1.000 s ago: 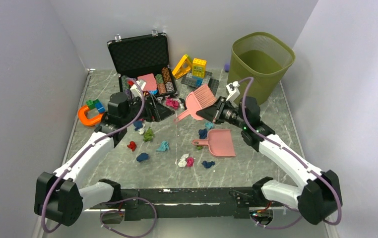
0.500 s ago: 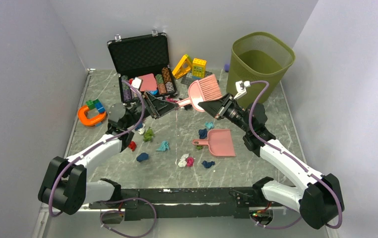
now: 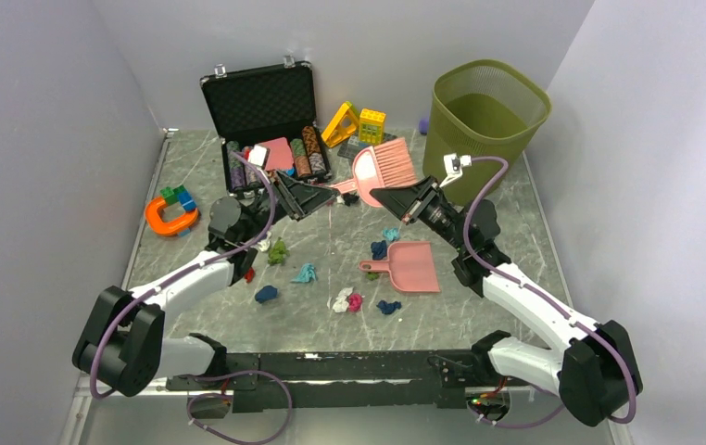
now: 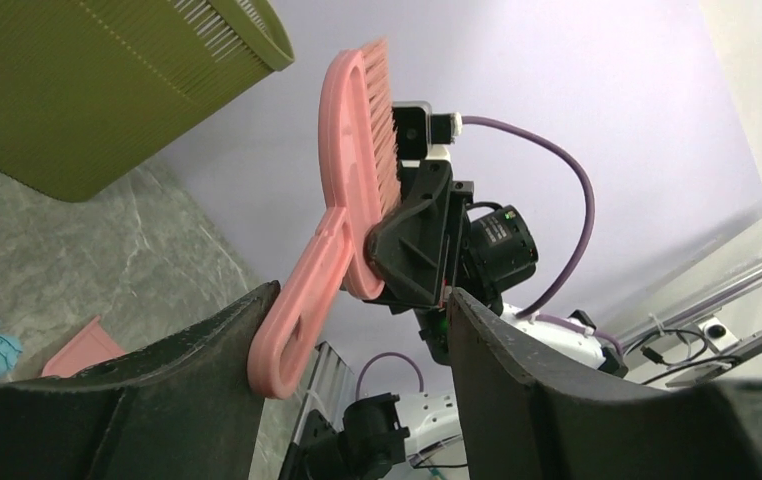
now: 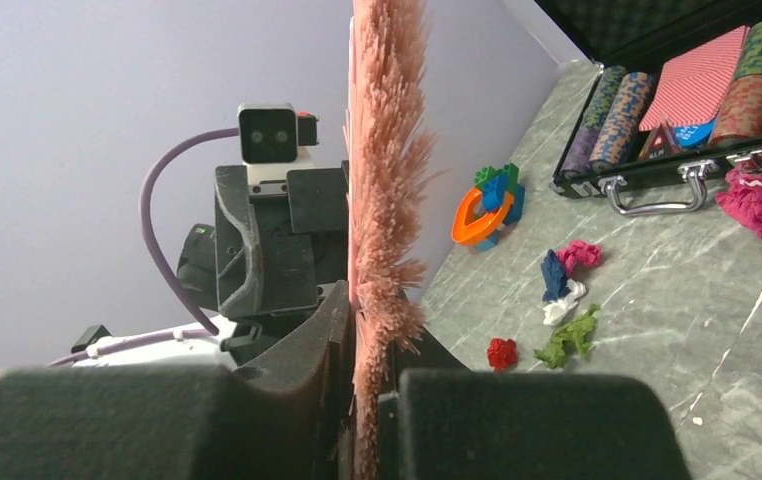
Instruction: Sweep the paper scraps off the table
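Observation:
The brush is held by its bristled head (image 3: pixel 384 168) in my right gripper, so my left gripper should take the brush's handle to free my right gripper for the dustpan's handle (image 3: pixel 374 266).
My right gripper (image 3: pixel 379 196) is shut on the head of a pink hand brush (image 3: pixel 383 168), held above the table (image 3: pixel 479 306); the bristles run between its fingers in the right wrist view (image 5: pixel 385 200). My left gripper (image 3: pixel 329 192) is open, and the brush handle (image 4: pixel 302 310) sits between its jaws, against one finger. Paper scraps lie on the table: green (image 3: pixel 278 250), teal (image 3: pixel 305 273), dark blue (image 3: pixel 266 294), white and pink (image 3: pixel 346 299). Red (image 5: pixel 501 352) and green (image 5: pixel 569 338) scraps show in the right wrist view.
A pink dustpan (image 3: pixel 409 266) lies at mid-table right. A green bin (image 3: pixel 484 111) stands at the back right. An open black case (image 3: pixel 261 107) with poker chips, plastic blocks (image 3: pixel 365 125) and an orange horseshoe piece (image 3: pixel 166 216) lie along the back and left.
The right gripper has lifted the brush a little higher and turned its handle towards the left gripper. The left gripper has swung in towards the centre and now straddles the brush handle.

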You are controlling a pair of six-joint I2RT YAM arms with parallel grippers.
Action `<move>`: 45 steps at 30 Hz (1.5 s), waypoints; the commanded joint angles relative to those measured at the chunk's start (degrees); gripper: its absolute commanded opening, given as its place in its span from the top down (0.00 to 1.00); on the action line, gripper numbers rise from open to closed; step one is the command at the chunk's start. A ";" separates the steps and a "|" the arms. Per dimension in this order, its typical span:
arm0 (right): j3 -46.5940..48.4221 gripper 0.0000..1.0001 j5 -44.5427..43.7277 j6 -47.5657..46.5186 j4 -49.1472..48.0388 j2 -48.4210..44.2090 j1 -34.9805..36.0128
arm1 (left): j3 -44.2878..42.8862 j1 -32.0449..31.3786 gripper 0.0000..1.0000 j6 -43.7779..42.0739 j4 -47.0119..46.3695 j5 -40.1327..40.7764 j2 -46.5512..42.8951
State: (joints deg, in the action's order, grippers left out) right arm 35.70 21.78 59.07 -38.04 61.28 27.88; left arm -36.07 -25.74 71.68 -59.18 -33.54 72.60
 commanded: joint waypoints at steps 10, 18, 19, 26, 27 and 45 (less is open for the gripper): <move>-1.90 1.00 -1.76 -0.97 -6.47 0.20 1.38 | -2.08 -2.07 0.43 2.91 -4.24 5.47 0.36; -1.88 1.00 -2.25 -1.86 -6.40 1.19 1.73 | -1.82 -2.81 0.54 3.91 -5.74 5.66 1.66; -1.97 1.00 -2.24 -2.01 -6.27 1.14 1.72 | -1.69 -2.79 0.60 4.05 -6.22 5.64 1.68; -2.26 0.47 -3.15 -3.08 -3.38 0.00 1.75 | -1.15 -2.55 1.00 2.57 -6.25 5.40 1.27; -2.26 0.22 -3.26 -3.41 -2.17 -0.28 1.68 | -1.46 -2.23 1.00 1.59 -5.12 4.50 0.86; 2.83 0.01 -24.38 8.93 63.97 -2.43 2.52 | -8.00 8.29 1.00 -43.18 77.93 33.14 -32.40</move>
State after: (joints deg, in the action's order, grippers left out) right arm 35.35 2.02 57.71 6.81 53.98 29.54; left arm -41.15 -17.91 37.45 2.04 -12.97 43.66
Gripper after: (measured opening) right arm 0.993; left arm 0.105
